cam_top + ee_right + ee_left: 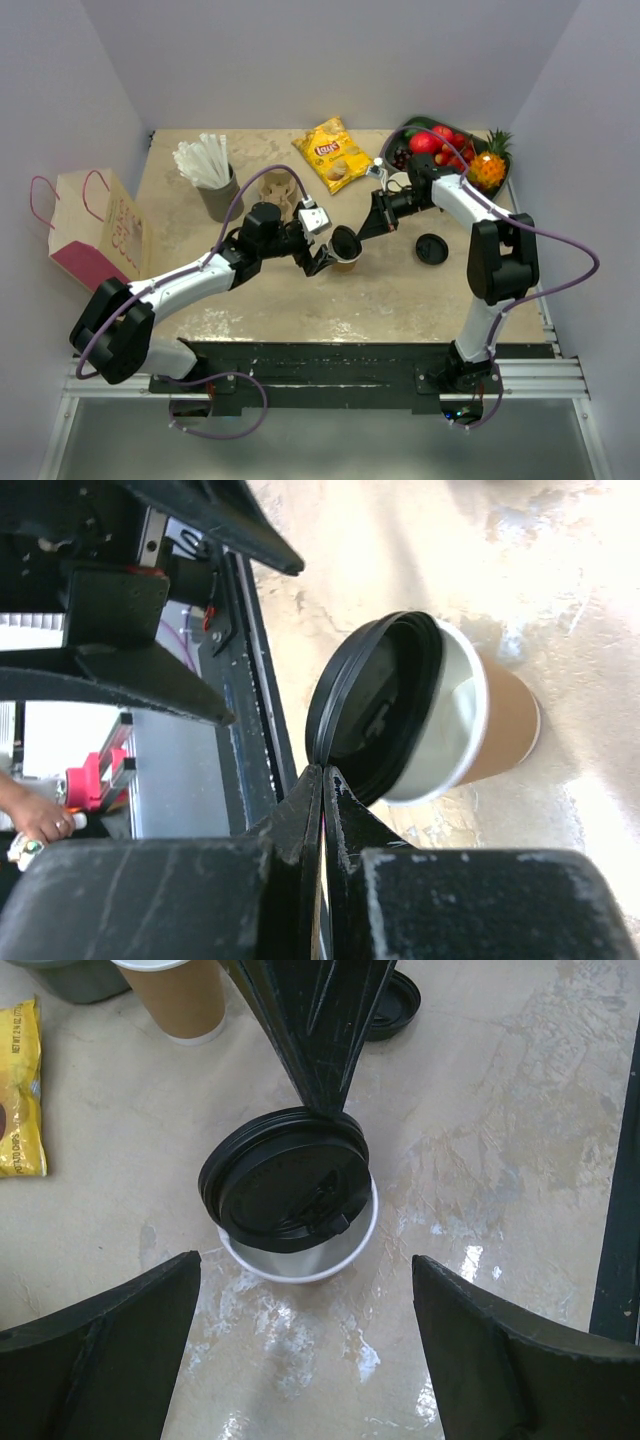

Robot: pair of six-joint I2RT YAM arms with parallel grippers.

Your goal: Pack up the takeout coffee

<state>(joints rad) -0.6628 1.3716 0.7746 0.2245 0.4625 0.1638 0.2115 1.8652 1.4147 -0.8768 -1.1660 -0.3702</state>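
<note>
The black lid's hollow bottom side (pixel 388 702) is facing the tan cup's opening (pixel 452 730). My right gripper should go on lowering the lid until it sits on the cup's rim, and then let go.
The takeout coffee's tan paper cup (pixel 347 262) (pixel 300 1265) (pixel 505 725) stands upright mid-table, its white inside showing. A round black lid (pixel 285 1180) (pixel 370 710) leans tilted across its mouth and is not seated flat. My right gripper (pixel 364 232) (pixel 323 776) is shut on the lid's rim, coming in from the far side (pixel 320 1050). My left gripper (pixel 325 260) (pixel 305 1345) is open just by the cup on its left side, with the cup lined up between the fingers (pixel 100 1345).
A second tan cup (pixel 180 995) without a lid and a loose black lid (pixel 432 248) (pixel 395 1000) sit nearby. A chips bag (pixel 333 153), a grey holder of white straws (pixel 210 178), a fruit tray (pixel 420 128) and a cardboard carrier (pixel 276 190) line the back. A paper bag (pixel 95 230) stands left.
</note>
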